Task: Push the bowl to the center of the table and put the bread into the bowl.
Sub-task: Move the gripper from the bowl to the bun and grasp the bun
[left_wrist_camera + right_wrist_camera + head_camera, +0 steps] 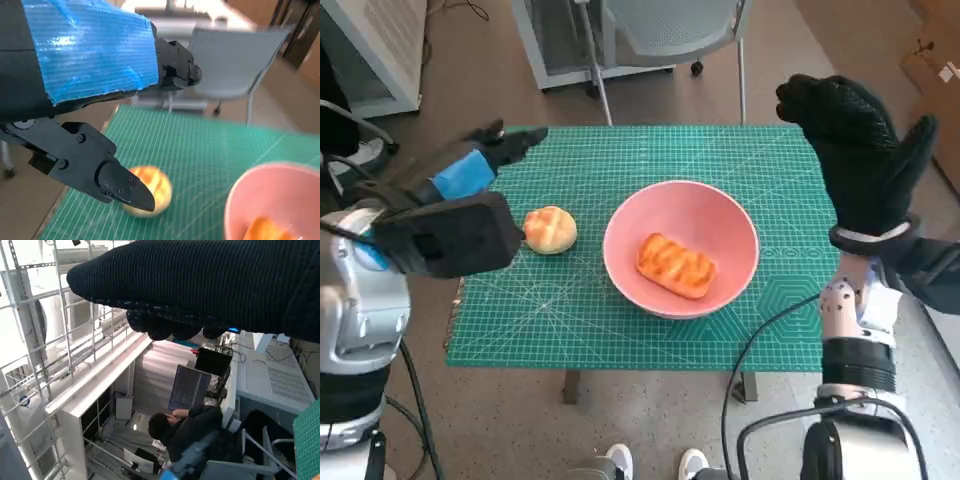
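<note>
I am to lower the round bread roll (550,230) into the pink bowl, and since the golden oblong bread (676,266) fills its middle, the roll will settle tipped against it.
A pink bowl (725,225) stands near the middle of the green mat (570,310); a golden oblong bread (675,266) lies inside it. A round bread roll (551,229) sits on the mat just left of the bowl. My left hand (455,205) hovers above the mat's left edge beside the roll, fingers apart, holding nothing. The left wrist view shows the roll (152,187) under the black fingers (117,182) and the bowl's rim (240,195). My right hand (855,150) is raised upright over the table's right edge, fingers spread, empty.
A grey chair (660,30) stands behind the table's far edge. White cabinets (370,50) stand at the far left. A cardboard box (932,60) is at the far right. The right wrist view shows a seated person (185,427) among shelves and desks.
</note>
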Tool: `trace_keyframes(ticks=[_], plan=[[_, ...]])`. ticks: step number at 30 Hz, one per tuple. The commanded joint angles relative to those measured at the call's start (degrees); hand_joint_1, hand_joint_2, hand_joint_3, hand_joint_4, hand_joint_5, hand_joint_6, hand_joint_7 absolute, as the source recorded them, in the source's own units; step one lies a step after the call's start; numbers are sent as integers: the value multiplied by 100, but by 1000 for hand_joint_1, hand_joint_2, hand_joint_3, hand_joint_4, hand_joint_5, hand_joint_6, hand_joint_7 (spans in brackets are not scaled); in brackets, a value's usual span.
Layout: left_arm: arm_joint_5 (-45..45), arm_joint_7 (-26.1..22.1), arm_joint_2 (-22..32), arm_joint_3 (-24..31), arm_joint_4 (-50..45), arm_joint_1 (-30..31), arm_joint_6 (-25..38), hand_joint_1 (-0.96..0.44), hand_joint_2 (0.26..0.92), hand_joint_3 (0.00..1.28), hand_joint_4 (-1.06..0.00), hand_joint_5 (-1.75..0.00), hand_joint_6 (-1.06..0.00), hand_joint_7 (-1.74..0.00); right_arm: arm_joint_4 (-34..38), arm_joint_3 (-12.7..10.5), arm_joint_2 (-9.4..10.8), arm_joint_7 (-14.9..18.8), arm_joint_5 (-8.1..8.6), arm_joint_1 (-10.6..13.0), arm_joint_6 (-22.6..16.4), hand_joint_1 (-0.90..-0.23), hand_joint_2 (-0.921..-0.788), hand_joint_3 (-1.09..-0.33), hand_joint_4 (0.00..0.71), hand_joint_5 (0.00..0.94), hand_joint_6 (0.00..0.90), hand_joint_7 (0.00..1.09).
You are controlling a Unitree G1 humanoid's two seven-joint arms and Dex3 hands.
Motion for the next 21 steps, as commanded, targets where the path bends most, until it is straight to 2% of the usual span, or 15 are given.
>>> trace_keyframes(ticks=[1, 13, 21], plan=[[216, -164, 26, -352, 313, -209, 146, -211, 698, 0, 1, 1, -172, 0, 113, -13, 17, 54, -8, -23, 43, -643, -921, -734, 351, 2, 460, 5], [727, -89, -390, -1249, 1898, -905, -86, -267, 677, 0, 1, 1, -133, -2, 183, -23, -49, 124, -19, -69, 91, -644, -921, -730, 353, 2, 464, 6], [839, 478, -964, -1570, 3484, -1478, -485, -276, 678, 1, 1, 1, -149, -9, 127, -44, -119, 161, -13, -44, 123, -644, -921, -731, 354, 2, 465, 5]])
